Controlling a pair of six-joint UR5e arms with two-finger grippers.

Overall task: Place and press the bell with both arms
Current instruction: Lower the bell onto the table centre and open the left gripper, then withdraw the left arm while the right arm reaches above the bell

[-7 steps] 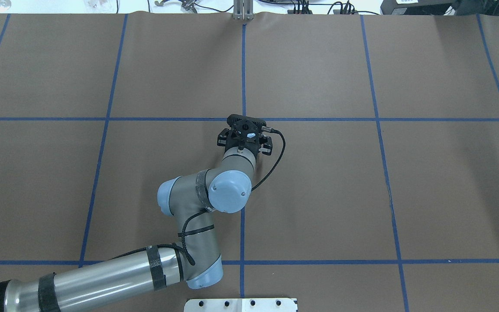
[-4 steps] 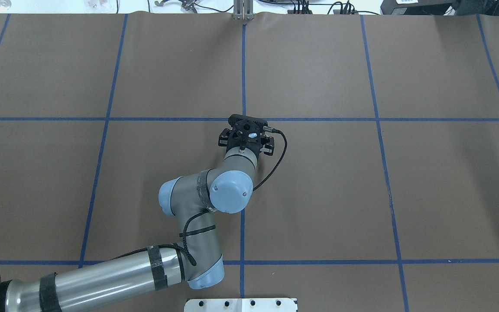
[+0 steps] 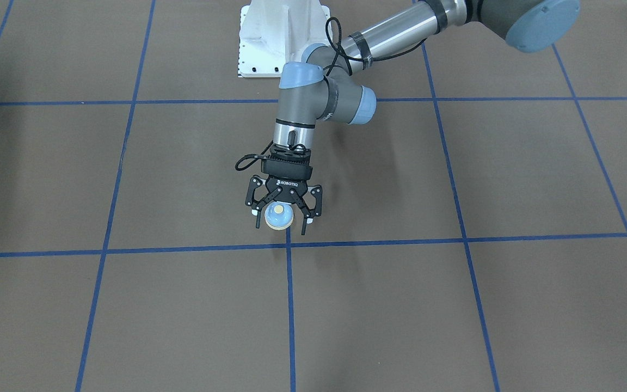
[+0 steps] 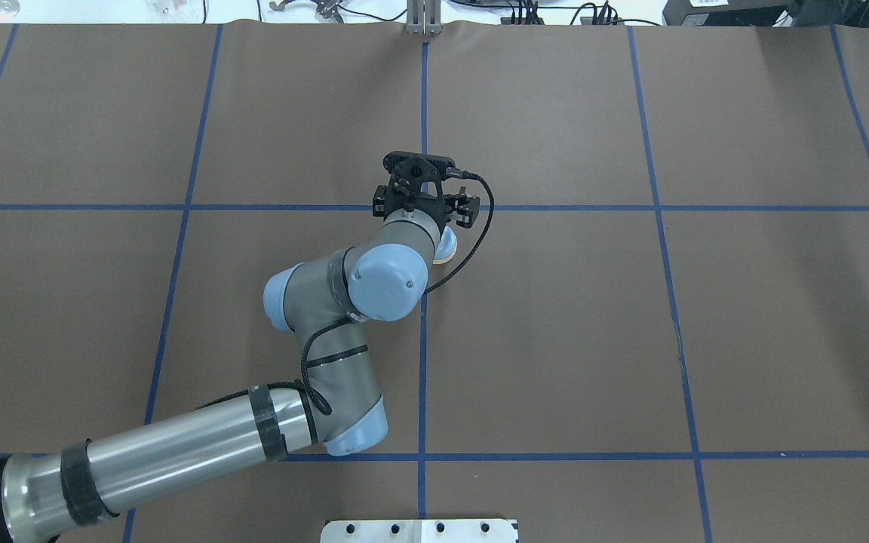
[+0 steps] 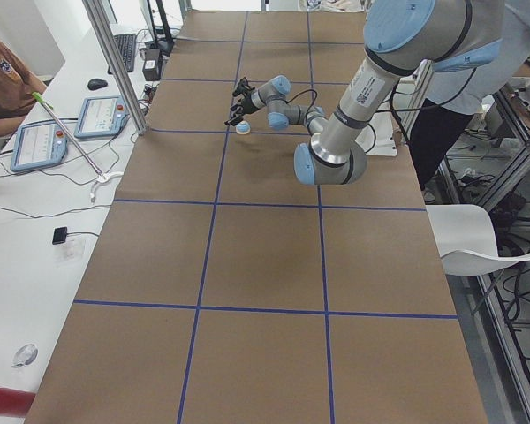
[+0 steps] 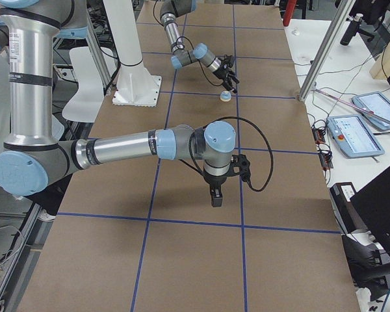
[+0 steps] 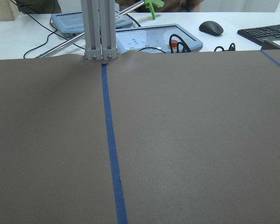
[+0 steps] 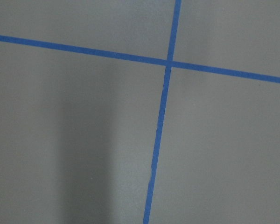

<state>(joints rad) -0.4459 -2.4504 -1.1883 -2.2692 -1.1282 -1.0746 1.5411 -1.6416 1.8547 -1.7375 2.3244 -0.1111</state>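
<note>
I should move my left gripper clear before my right gripper presses the cream button (image 3: 278, 209) with closed fingers, because my left gripper's open fingers are still above the light-blue bell (image 3: 278, 221).
The light-blue bell (image 3: 279, 216) with its cream button stands on the brown table by a blue tape crossing. It also shows in the overhead view (image 4: 446, 246), partly hidden by the wrist, and in both side views (image 5: 242, 128) (image 6: 226, 96). My left gripper (image 3: 281, 225) is open and hangs just above the bell, its fingers (image 3: 305, 220) spread to either side and not touching it; in the overhead view the left gripper (image 4: 425, 205) shows from behind. My right gripper (image 6: 214, 194) points down over bare table far from the bell; I cannot tell whether it is open or shut.
The white bolted pedestal (image 3: 283, 38) stands at the robot's side of the table. An aluminium post (image 4: 423, 19) rises at the far edge. Control pendants (image 7: 158, 42) and cables lie on the white bench beyond. Blue tape lines grid the brown table.
My left gripper has lifted up off the bell and the wrist has shifted toward the far edge. The bell stays on the table and now shows beside the wrist.
</note>
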